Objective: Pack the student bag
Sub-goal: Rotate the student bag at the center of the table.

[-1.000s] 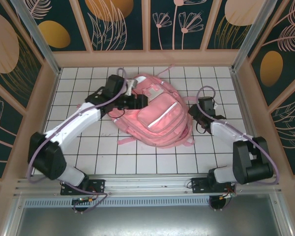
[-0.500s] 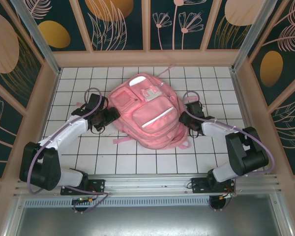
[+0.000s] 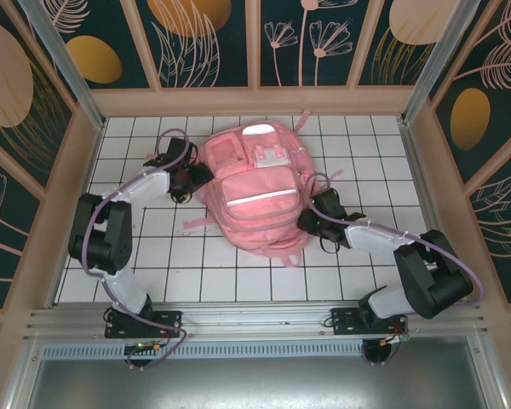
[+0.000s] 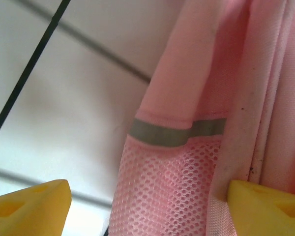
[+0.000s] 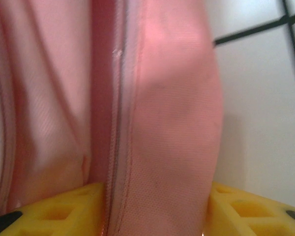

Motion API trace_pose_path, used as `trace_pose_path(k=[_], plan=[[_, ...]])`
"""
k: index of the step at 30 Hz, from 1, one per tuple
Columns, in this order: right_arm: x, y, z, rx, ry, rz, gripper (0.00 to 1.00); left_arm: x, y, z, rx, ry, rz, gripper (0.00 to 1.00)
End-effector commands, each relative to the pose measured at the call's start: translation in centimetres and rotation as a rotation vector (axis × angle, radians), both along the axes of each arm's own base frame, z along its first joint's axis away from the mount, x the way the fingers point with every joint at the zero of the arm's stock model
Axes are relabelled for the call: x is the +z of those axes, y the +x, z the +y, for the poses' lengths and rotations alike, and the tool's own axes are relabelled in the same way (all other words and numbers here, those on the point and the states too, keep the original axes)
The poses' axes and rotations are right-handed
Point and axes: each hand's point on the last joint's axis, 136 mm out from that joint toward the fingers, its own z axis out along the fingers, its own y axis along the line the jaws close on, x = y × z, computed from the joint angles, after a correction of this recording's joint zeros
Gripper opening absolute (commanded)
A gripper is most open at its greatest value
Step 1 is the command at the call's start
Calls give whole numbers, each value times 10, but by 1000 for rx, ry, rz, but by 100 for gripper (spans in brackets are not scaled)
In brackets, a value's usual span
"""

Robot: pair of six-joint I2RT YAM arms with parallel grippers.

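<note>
The bag's zippered side [image 3: 308, 181] is facing my right gripper. Next, I turn the bag until that side faces the front, while my left gripper moves back toward the bag's near end [image 3: 260, 242].
The student bag [image 3: 255, 192], pink with a pale stripe on its front pocket, lies flat mid-table, top toward the far wall. My left gripper [image 3: 193, 179] is at its left side. In the left wrist view the left gripper [image 4: 147, 211] is open: the mesh side pocket [image 4: 167, 187] sits between the yellow fingers, and only the right finger [image 4: 265, 206] touches fabric. My right gripper [image 3: 309, 223] is at the bag's lower right edge. In the right wrist view the right gripper [image 5: 155, 211] is shut on a fold of pink fabric [image 5: 172, 123] beside a zipper seam [image 5: 115, 123].
The white tiled table [image 3: 153, 256] is boxed in by wooden walls [image 3: 255, 100] on three sides. Loose pink straps trail from the bag at the top [image 3: 305, 119] and lower left [image 3: 196, 223]. Bare tiles lie in front of the bag.
The bag has turned clockwise and now lies nearly straight. The left gripper came down to its left side. The right gripper slid down and left along its right edge.
</note>
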Motion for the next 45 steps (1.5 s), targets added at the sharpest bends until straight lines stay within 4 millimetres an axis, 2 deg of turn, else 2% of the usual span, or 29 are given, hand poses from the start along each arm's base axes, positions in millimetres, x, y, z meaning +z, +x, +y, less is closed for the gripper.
trace_pose_path(k=[1, 3, 5, 10, 13, 16, 18, 20, 22, 24, 27, 29, 32, 34, 36, 37, 39, 41, 42, 43, 45], plan=[[14, -23, 44, 173, 108, 1, 51, 18, 27, -38, -141, -58, -56, 84], [21, -34, 62, 244, 127, -8, 51, 26, 40, -42, -160, -48, -69, 84], [28, -43, 82, 315, 151, -20, 51, 40, 50, -36, -153, 1, -95, 84], [51, -49, 129, 426, 191, -58, 52, 96, 55, -8, -116, 156, -216, 87], [62, -44, 166, 477, 249, -64, 54, 128, 46, 7, -89, 208, -278, 87], [70, -41, 212, 548, 334, -44, 57, 160, 32, 16, -73, 222, -341, 88], [71, -40, 249, 616, 383, -17, 58, 177, 23, 18, -78, 214, -378, 89], [81, -37, 285, 690, 399, -34, 60, 193, 12, 25, -59, 216, -412, 91], [94, -32, 306, 728, 423, -71, 62, 206, 3, 30, -40, 214, -443, 92], [112, -31, 315, 760, 518, -102, 64, 217, -6, 34, -37, 213, -465, 92], [131, -29, 303, 760, 612, -128, 68, 222, -17, 39, -33, 222, -472, 93], [137, -32, 284, 757, 621, -150, 69, 217, -24, 42, -31, 228, -460, 93], [148, -33, 251, 750, 594, -194, 70, 198, -33, 51, -11, 259, -416, 93], [157, -26, 226, 723, 553, -239, 69, 183, -39, 53, -8, 262, -383, 93], [162, -7, 198, 643, 492, -280, 67, 165, -43, 48, -40, 215, -360, 92], [159, 7, 180, 574, 434, -285, 65, 157, -46, 42, -61, 178, -348, 92], [143, 45, 135, 365, 267, -264, 60, 142, -51, 37, -74, 141, -320, 91], [124, 74, 88, 166, 160, -197, 54, 135, -57, 35, -75, 115, -311, 91], [119, 78, 77, 109, 162, -177, 52, 134, -60, 35, -76, 107, -313, 91], [113, 88, 55, 28, 177, -166, 51, 133, -64, 34, -80, 99, -317, 91], [104, 96, 26, -84, 209, -166, 48, 131, -70, 33, -100, 87, -328, 91]])
